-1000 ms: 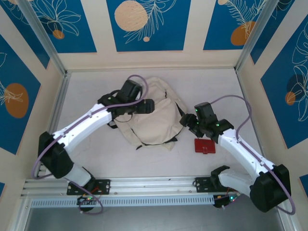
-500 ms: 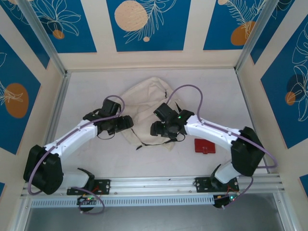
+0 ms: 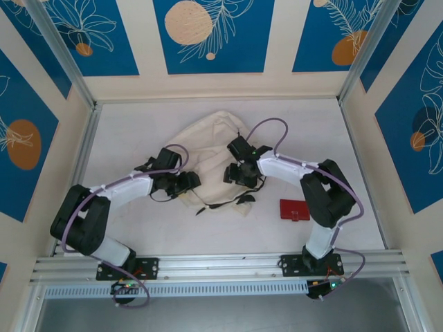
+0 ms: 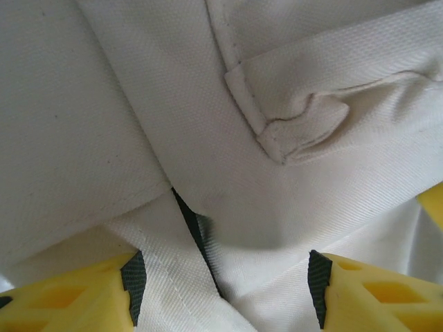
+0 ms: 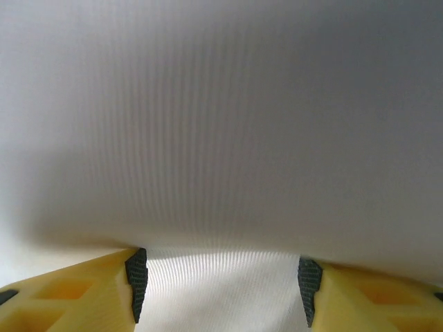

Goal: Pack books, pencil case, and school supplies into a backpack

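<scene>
I should back my right gripper off and take the zipper's pull with it, because its open fingers are pressing into cream cloth (image 5: 221, 285), away from the black zipper (image 3: 220, 205).
The cream-white backpack (image 3: 208, 142) lies crumpled in the middle of the table. My left gripper (image 3: 190, 182) is at its near-left edge. In the left wrist view that gripper (image 4: 225, 290) stands open, its pads wide apart over folds of cream fabric and a black strap (image 4: 195, 228). From the right, my right gripper (image 3: 230, 173) presses into the backpack's near side. Its jaws (image 5: 221, 287) are open, with cream cloth between and above them. The dark-red pencil case (image 3: 294, 209) lies flat on the table to the right of the backpack, apart from both grippers. The books are hidden.
Black straps (image 3: 242, 199) trail off the backpack's near edge. A metal rail (image 3: 221, 266) runs along the table's front, and blue patterned walls enclose the other sides. Bare table lies behind and to the left of the backpack.
My right arm has swung left from beside the pencil case onto the backpack's near side. My left gripper has drawn back toward the backpack's near-left edge. The backpack has hardly shifted.
</scene>
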You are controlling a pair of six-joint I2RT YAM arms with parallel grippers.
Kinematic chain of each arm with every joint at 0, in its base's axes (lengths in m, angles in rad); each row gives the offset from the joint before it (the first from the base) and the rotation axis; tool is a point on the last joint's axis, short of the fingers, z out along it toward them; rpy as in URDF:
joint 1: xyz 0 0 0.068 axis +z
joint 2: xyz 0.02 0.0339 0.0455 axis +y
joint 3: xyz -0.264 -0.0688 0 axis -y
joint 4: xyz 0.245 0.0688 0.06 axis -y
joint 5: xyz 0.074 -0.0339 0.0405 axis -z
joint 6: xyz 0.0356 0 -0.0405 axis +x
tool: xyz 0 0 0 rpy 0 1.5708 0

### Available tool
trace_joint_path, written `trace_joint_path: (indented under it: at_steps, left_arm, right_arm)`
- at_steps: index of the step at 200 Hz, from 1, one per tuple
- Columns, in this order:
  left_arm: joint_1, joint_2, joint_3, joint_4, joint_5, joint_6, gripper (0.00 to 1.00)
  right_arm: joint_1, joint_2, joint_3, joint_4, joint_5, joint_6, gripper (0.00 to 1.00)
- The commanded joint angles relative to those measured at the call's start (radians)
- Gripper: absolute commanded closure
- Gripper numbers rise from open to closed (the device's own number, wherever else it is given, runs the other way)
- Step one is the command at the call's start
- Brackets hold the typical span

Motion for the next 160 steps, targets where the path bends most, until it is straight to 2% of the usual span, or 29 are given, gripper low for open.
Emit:
trace_joint_path:
  at_steps: [1,48,90,123,160]
  left_arm:
    - [-0.001,0.034,0.032,0.017,0.014,0.023,0.35]
    - [-0.001,0.086,0.084,0.010,0.013,0.046,0.35]
    - [0.001,0.090,0.118,-0.014,-0.020,0.052,0.35]
    - [0.010,0.044,0.142,-0.119,-0.161,0.076,0.27]
    - [0.049,-0.023,0.118,-0.169,-0.235,0.077,0.21]
  right_arm:
    - [-0.026,0.072,0.081,0.026,0.043,-0.061,0.38]
    - [-0.056,0.120,0.203,0.016,0.103,-0.147,0.38]
    - [0.018,-0.031,0.201,-0.103,0.159,-0.170,0.35]
    - [0.160,-0.173,0.113,-0.199,0.167,-0.029,0.35]
    - [0.338,-0.222,0.004,-0.164,0.168,0.217,0.43]
